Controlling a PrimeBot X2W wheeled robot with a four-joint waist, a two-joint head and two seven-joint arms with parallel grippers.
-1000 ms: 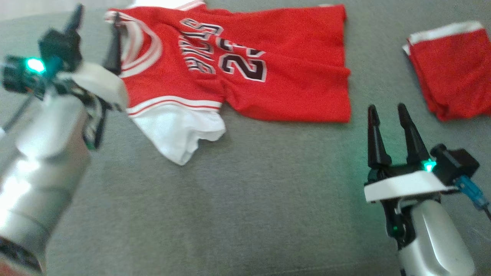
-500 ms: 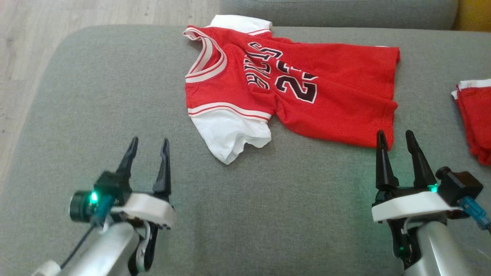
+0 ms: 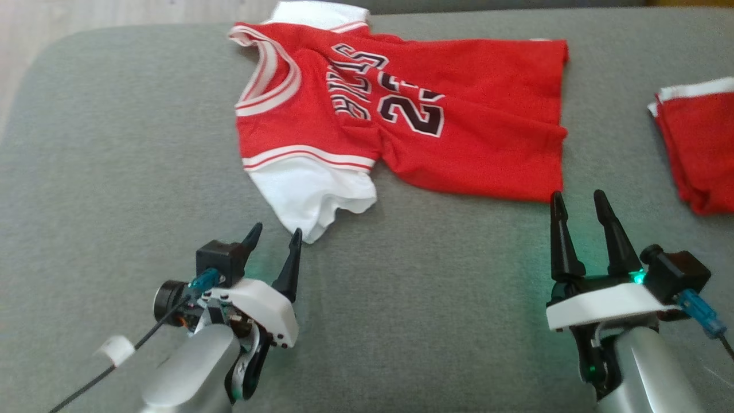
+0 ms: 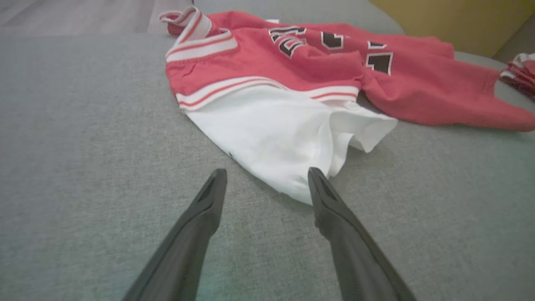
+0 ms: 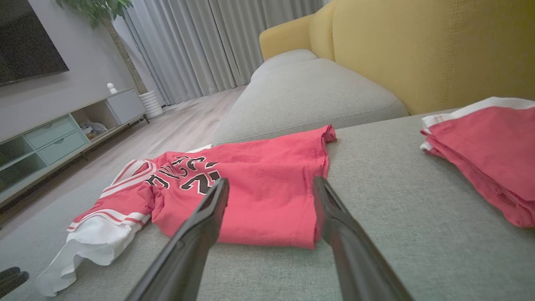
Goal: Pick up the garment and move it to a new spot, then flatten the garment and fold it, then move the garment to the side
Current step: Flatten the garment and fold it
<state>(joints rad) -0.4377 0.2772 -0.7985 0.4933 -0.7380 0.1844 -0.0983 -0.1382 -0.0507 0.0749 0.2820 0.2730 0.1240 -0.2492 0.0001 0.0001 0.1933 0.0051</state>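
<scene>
A white sliver (image 3: pixel 541 39) sticks out past the jersey's far edge (image 3: pixel 475 113), so the robot should expect a hidden tag to come into view there when it spreads the jersey.
The garment (image 3: pixel 401 115) is a red basketball jersey with black lettering, white trim and white sleeves, spread face up on the grey sofa cushion (image 3: pixel 143 149). Its near white sleeve (image 3: pixel 312 192) is rumpled. My left gripper (image 3: pixel 274 235) stands open just in front of that sleeve's tip, nothing between its fingers; in the left wrist view the sleeve (image 4: pixel 284 138) lies just beyond the fingertips (image 4: pixel 314 177). My right gripper (image 3: pixel 576 199) is open and empty at the jersey's near hem corner. The right wrist view has the jersey (image 5: pixel 259 188) ahead of the open fingers (image 5: pixel 219 190).
A folded red garment with white trim (image 3: pixel 697 143) lies at the cushion's right side, also in the right wrist view (image 5: pixel 489 150). A yellow sofa back (image 5: pixel 418 50) rises behind it. Wooden floor (image 3: pixel 86 14) lies past the cushion's far left edge.
The head camera has shifted between frames. My left arm has come down from beside the jersey's collar to low in front of the white sleeve. The right gripper has stayed put, open.
</scene>
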